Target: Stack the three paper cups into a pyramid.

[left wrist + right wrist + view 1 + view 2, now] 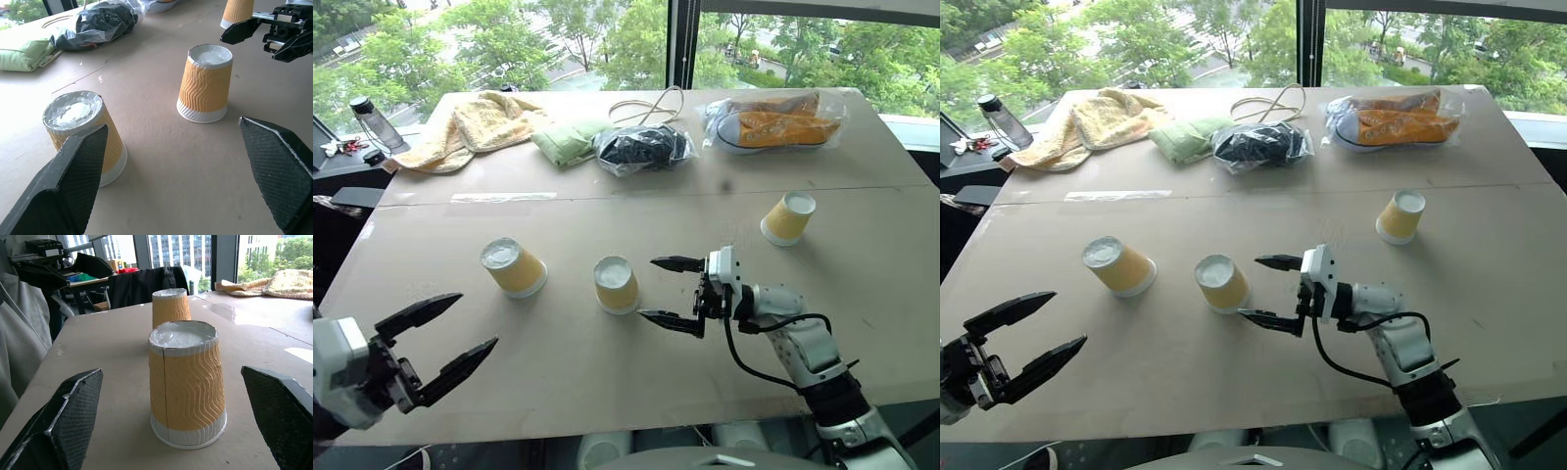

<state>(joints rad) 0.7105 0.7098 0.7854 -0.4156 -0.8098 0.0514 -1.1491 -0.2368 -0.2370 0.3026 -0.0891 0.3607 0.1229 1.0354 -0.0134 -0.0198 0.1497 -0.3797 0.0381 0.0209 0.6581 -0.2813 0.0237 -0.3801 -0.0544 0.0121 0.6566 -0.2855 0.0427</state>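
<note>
The middle cup (614,276) stands centred ahead of my right gripper's open fingers. I should keep sliding them forward until they reach around the cup's sides (620,294), then close them.
Three yellow-orange paper cups stand upside down and apart on the brown table (862,294): a left cup (514,267), a middle cup (616,284) and a far right cup (788,217). No pyramid stands. My right gripper (651,289) is open, level and pointing left, its tips just right of the middle cup (187,382), which sits between its fingers' line of sight with the left cup (169,307) behind. My left gripper (478,319) hangs open near the table's front left, short of the left cup (83,132), with nothing between its fingers.
Along the table's far side lie a yellow towel (475,125), a green cloth (566,140), a black bundle in plastic (641,149), a looped cord (651,106) and orange shoes in a clear bag (773,122). A bottle (377,124) stands beyond the far left corner.
</note>
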